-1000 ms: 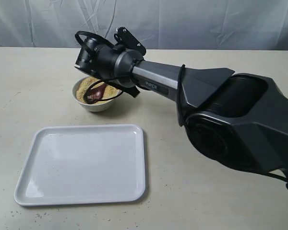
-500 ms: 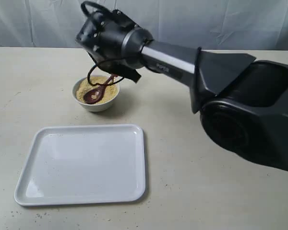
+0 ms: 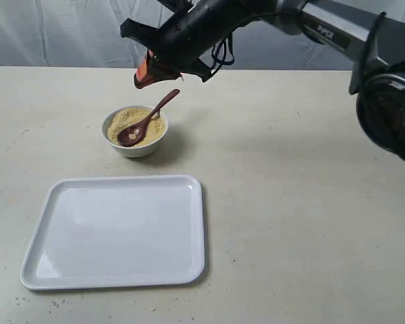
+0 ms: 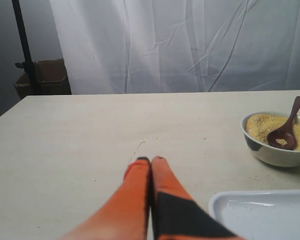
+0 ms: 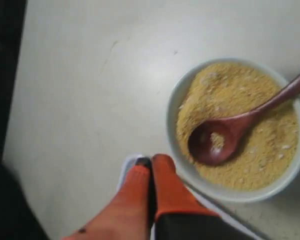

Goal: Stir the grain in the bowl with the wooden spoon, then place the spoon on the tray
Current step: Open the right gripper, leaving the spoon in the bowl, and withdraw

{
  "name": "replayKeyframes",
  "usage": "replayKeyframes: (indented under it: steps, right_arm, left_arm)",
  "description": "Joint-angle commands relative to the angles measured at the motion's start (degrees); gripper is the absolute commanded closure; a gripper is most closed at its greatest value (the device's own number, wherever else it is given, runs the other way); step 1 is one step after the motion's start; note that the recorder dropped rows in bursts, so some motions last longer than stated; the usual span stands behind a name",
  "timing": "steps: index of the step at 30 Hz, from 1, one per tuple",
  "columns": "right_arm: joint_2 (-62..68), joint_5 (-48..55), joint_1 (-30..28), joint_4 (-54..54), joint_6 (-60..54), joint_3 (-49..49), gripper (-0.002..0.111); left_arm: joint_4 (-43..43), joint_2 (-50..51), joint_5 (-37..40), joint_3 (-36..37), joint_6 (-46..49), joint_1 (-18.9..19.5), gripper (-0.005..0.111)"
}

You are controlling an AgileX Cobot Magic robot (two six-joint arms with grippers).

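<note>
The spoon's handle (image 3: 159, 111) sticks out at a slant past the bowl's rim, to the side of my closed right gripper. I should move back and come in low at the handle's tip (image 3: 175, 92).
The white bowl (image 3: 138, 150) holds yellow-tan grain (image 3: 125, 120). The dark wooden spoon (image 3: 148, 120) lies with its head in the grain and its handle leaning over the rim. My right gripper (image 3: 140, 82) hangs above the bowl, shut and empty, clear of the spoon. The right wrist view looks down on the bowl (image 5: 172, 115), the spoon (image 5: 230, 132) and the shut right gripper (image 5: 151, 160). The white tray (image 3: 115, 233) lies empty in front of the bowl. My left gripper (image 4: 151, 160) is shut on nothing, low over the table, with the bowl (image 4: 270, 152) and tray (image 4: 260, 215) off to one side.
The right arm (image 3: 337, 34) spans the upper right of the exterior view. A few spilled grains (image 4: 139, 145) dot the table ahead of the left gripper. A cardboard box (image 4: 42, 77) and a black stand (image 4: 21, 45) stand beyond the table's edge beside a white curtain.
The right gripper has risen from the bowl and the arm has swung upward. The spoon stays resting in the grain, now fully exposed.
</note>
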Motion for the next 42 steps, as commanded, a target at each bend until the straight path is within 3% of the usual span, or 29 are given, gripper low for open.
replayKeyframes:
  steps: [1,6,11,15,18,26,29,32,34,37,39,41,42]
  right_arm:
    - [-0.6,3.7,-3.6,16.7,-14.4,0.9,0.108]
    - [-2.2,-2.1,-2.3,31.7,-26.8,10.5,0.108]
    - [-8.4,-17.3,-0.6,39.2,-32.4,29.8,0.108]
    - [-17.2,-27.9,-0.6,52.4,-47.4,46.7,0.108]
    - [-22.9,-37.1,-0.5,52.4,-49.2,55.7,0.108]
    - [-22.9,-33.1,-0.6,52.4,-47.6,59.1,0.108]
    - [-23.4,-34.2,-0.6,52.2,-56.0,57.6,0.108]
    - [-25.0,-34.9,-1.3,33.3,-55.6,54.3,0.108]
    - [-26.2,-34.2,-1.9,14.6,-46.7,51.6,0.108]
    - [-27.3,-31.2,-2.6,-16.4,-23.6,47.7,0.108]
    - [-27.8,-30.9,-3.3,-32.2,-1.5,46.1,0.108]
    - [-28.2,-33.0,-3.8,-37.6,17.7,46.2,0.108]
    - [-28.5,-35.7,-3.9,-37.4,20.3,47.0,0.108]
  left_arm:
    - [-0.1,-0.3,-0.3,0.3,-0.1,0.0,0.106]
    - [-0.1,-0.3,-0.2,0.3,-0.1,0.0,0.106]
    - [-0.1,-0.3,-0.2,0.3,-0.1,0.0,0.106]
    - [-0.1,-0.3,-0.2,0.3,-0.1,0.0,0.106]
    - [-0.1,-0.3,-0.2,0.3,-0.1,0.0,0.106]
    - [-0.1,-0.3,-0.2,0.3,-0.1,0.0,0.106]
    - [-0.1,-0.3,-0.2,0.3,-0.1,0.0,0.106]
    - [-0.1,-0.3,-0.2,0.3,-0.1,0.0,0.106]
    - [-0.1,-0.3,-0.2,0.3,-0.1,0.0,0.106]
    - [-0.1,-0.3,-0.2,0.3,-0.1,0.0,0.106]
    - [-0.1,-0.3,-0.2,0.3,-0.1,0.0,0.106]
    - [-0.1,-0.3,-0.2,0.3,-0.1,0.0,0.106]
    - [-0.1,-0.3,-0.2,0.3,-0.1,0.0,0.106]
